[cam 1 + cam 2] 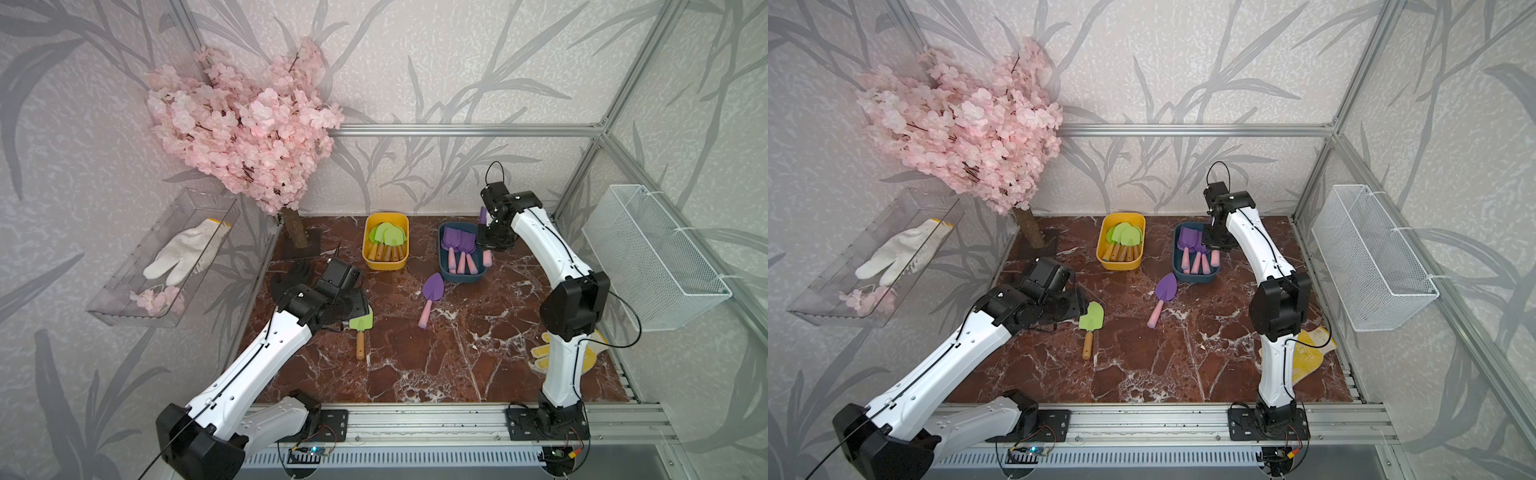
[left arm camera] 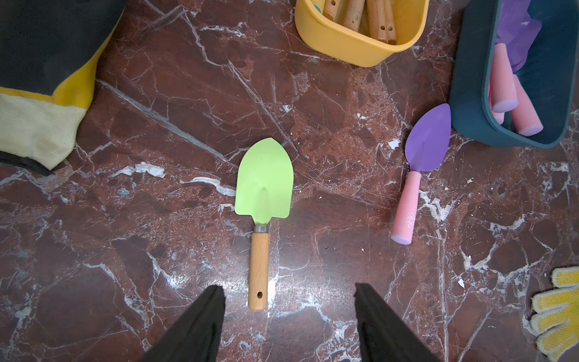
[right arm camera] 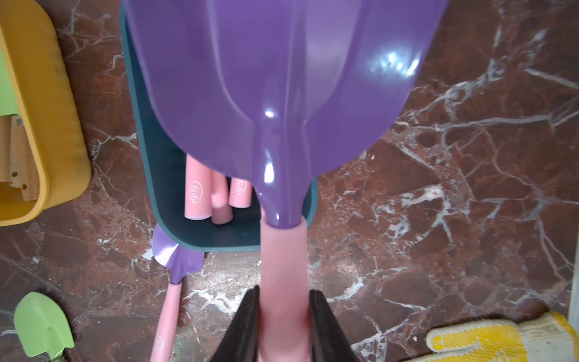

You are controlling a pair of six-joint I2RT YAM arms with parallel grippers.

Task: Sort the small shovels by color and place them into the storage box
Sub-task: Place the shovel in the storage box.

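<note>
The held shovel (image 3: 280, 129) points along the long side of the blue box, so the robot's right gripper keeps moving it in and down until it rests on the shovels inside (image 1: 459, 252).
A green shovel (image 1: 360, 328) (image 2: 264, 188) with a wooden handle lies flat on the marble. My left gripper (image 2: 288, 286) hovers open over its handle end, not touching it. A loose purple shovel (image 1: 431, 293) (image 2: 426, 144) with a pink handle lies in front of the blue box (image 1: 461, 277). My right gripper (image 3: 284, 293) is shut on the pink handle of another purple shovel (image 3: 282, 94), held above the blue box, where several purple shovels lie. Several green shovels fill the yellow box (image 1: 385, 266).
A black and yellow glove (image 2: 37, 78) lies beside the left arm. Near the right arm's base is a yellow-dotted glove (image 1: 544, 353). A pink blossom tree (image 1: 249, 124) stands at the back left, a wire basket (image 1: 652, 257) hangs on the right wall, and a clear shelf (image 1: 166, 257) on the left.
</note>
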